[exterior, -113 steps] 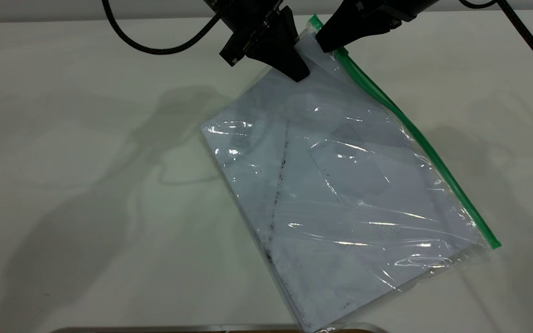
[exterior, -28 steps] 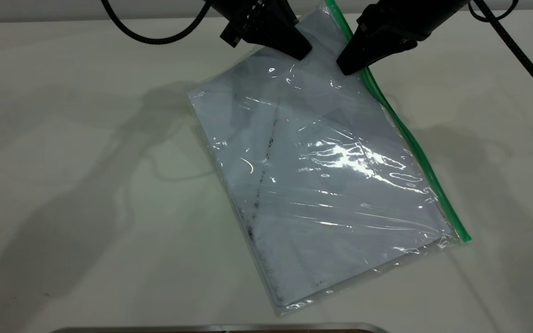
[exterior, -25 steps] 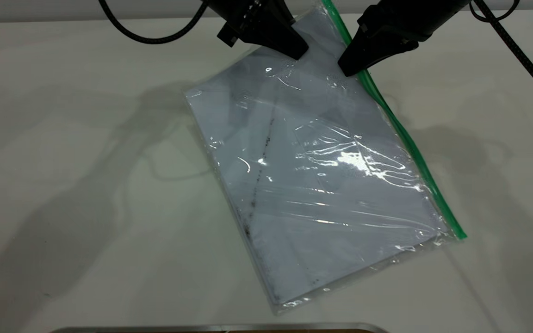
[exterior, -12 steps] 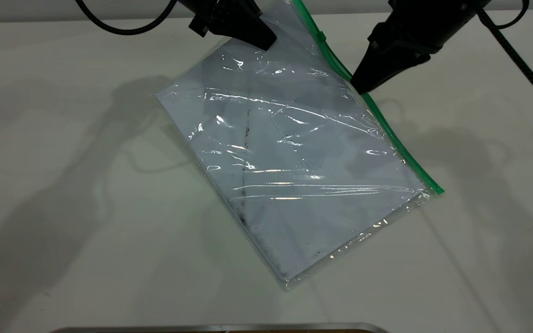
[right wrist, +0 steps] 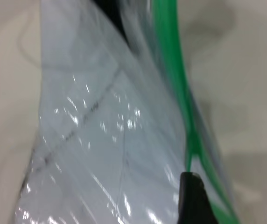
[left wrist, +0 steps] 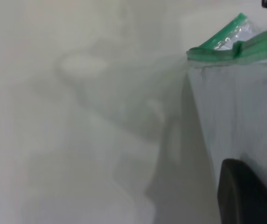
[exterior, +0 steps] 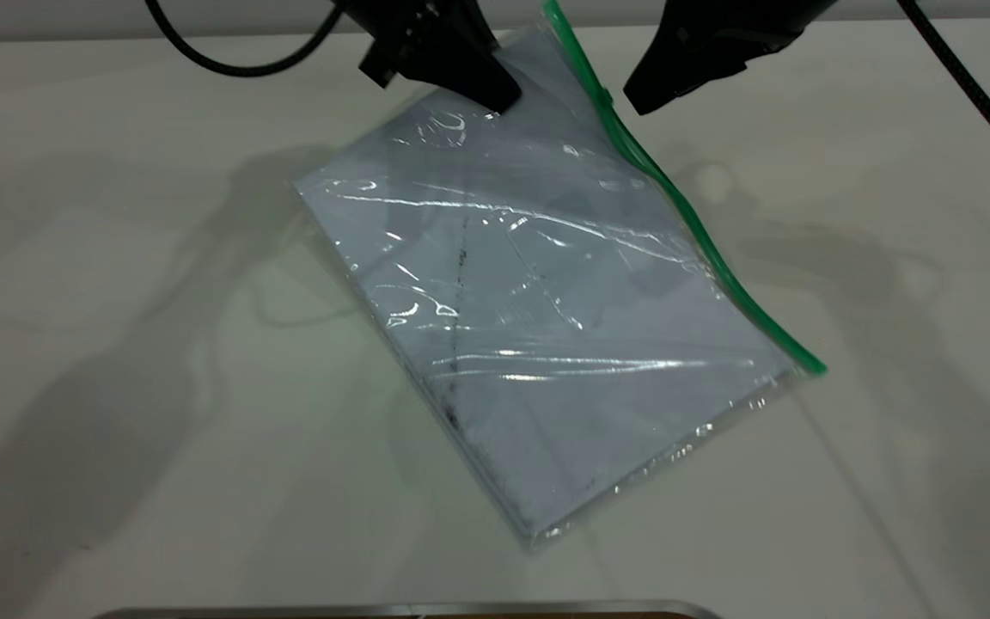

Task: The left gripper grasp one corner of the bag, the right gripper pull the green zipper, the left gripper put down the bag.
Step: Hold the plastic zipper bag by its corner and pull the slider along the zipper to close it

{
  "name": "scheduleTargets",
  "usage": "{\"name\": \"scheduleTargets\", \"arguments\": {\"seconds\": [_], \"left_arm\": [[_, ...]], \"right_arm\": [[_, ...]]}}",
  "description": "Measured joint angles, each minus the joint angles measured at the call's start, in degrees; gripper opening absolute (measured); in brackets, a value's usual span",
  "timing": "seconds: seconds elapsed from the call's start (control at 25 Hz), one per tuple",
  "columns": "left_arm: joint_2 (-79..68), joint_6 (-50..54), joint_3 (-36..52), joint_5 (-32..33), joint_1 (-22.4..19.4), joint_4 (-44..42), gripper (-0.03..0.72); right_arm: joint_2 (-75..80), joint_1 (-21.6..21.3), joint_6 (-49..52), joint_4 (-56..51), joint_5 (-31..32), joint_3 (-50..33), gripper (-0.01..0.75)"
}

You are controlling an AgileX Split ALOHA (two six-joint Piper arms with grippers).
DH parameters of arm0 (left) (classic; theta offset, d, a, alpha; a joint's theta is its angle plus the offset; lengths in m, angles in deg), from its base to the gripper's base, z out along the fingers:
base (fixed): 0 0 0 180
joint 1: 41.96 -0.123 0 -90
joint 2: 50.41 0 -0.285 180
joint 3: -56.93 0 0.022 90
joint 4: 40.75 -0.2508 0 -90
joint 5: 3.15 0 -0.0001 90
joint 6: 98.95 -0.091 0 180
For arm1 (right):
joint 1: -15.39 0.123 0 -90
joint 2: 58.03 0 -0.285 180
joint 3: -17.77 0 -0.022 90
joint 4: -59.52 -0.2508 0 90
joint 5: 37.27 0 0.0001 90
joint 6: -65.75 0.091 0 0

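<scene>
The green zipper's slider tab [exterior: 605, 98] is past the ends of my right gripper's fingers, where the zipper's parted pieces [right wrist: 207, 176] meet. Next, I should bring my open fingers around the slider tab and pinch it before I pull.
The bag [exterior: 564, 327] is a clear pouch holding white paper with a dark smudge line. Its near end lies on the table and its far corner is lifted. My left gripper [exterior: 495, 93] is shut on that lifted corner; one black finger [left wrist: 248, 196] shows against the plastic [left wrist: 236, 116]. The green zipper [exterior: 701, 241] runs down the bag's right edge, and its small slider tab [exterior: 605, 96] sits near the top. My right gripper [exterior: 639, 105] hangs just right of the tab, a small gap away from the strip. In the right wrist view the zipper [right wrist: 171, 70] parts into two strands.
The white table [exterior: 117, 344] stretches wide to the left and front of the bag. Black cables [exterior: 229, 60] [exterior: 976, 77] trail from both arms at the back. A metal edge [exterior: 409, 610] lies along the front.
The left gripper carried the bag's corner to the left. The right gripper slid down along the zipper, then came off it and moved back toward the slider tab, which stayed near the top.
</scene>
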Motion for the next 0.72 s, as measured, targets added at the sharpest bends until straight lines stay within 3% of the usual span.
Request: {"name": "scheduleTargets", "arguments": {"seconds": [0.2,0.72], "left_arm": [[0.0,-3.0,0.0,0.0,1.7,-0.1,0.052],[0.0,-4.3,0.0,0.0,2.0,-0.1,0.052]], "right_arm": [[0.3,0.0,-2.3,-1.5,2.6,0.0,0.462],[1.7,0.0,-2.6,-1.5,4.9,0.1,0.245]]}}
